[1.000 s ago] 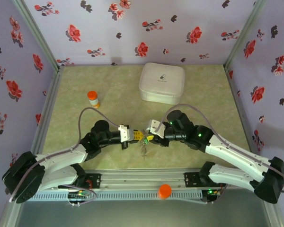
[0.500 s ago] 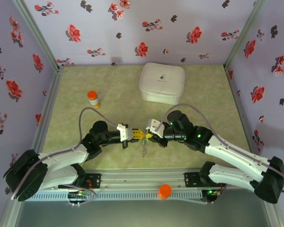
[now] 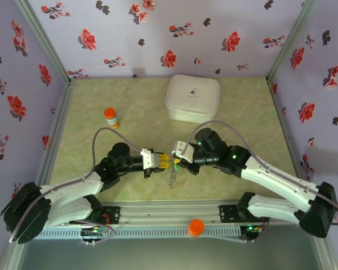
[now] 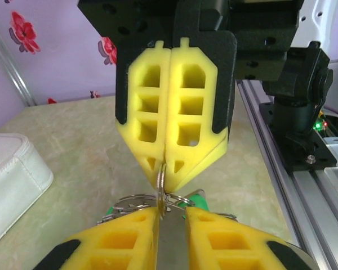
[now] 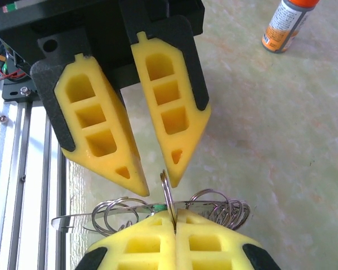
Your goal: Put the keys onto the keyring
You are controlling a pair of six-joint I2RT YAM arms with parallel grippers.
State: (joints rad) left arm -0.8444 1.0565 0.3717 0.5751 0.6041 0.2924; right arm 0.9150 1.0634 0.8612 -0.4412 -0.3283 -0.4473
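Note:
The loop above the hanging green key (image 4: 199, 201) is pinched in my right gripper, so my left gripper should clamp the loop's top (image 5: 164, 180) before my right gripper grabs the green key.
My two grippers meet tip to tip above the mat, near the front rail. The keyring (image 5: 168, 191), a thin metal loop seen edge-on with several smaller rings hanging off it, stands pinched in my right gripper (image 5: 174, 216), which is shut on it. My left gripper (image 5: 156, 183) faces it with jaws a little apart, the loop's top between the tips and not clamped. In the left wrist view the keyring (image 4: 160, 181) runs from the shut right gripper (image 4: 166, 169) down to my left gripper (image 4: 172, 212). A green key head (image 4: 201, 198) peeks out beside the rings. From above, the rings dangle (image 3: 172, 179) below both grippers.
An orange-capped bottle (image 3: 111, 117) stands at the left of the mat, and a white zip case (image 3: 192, 99) sits at the back centre. An orange cap (image 3: 196, 226) lies on the front rail. Flowered walls close in three sides.
My right gripper has closed onto the keyring. My left jaws, shut before, have parted slightly. Both arms have barely shifted.

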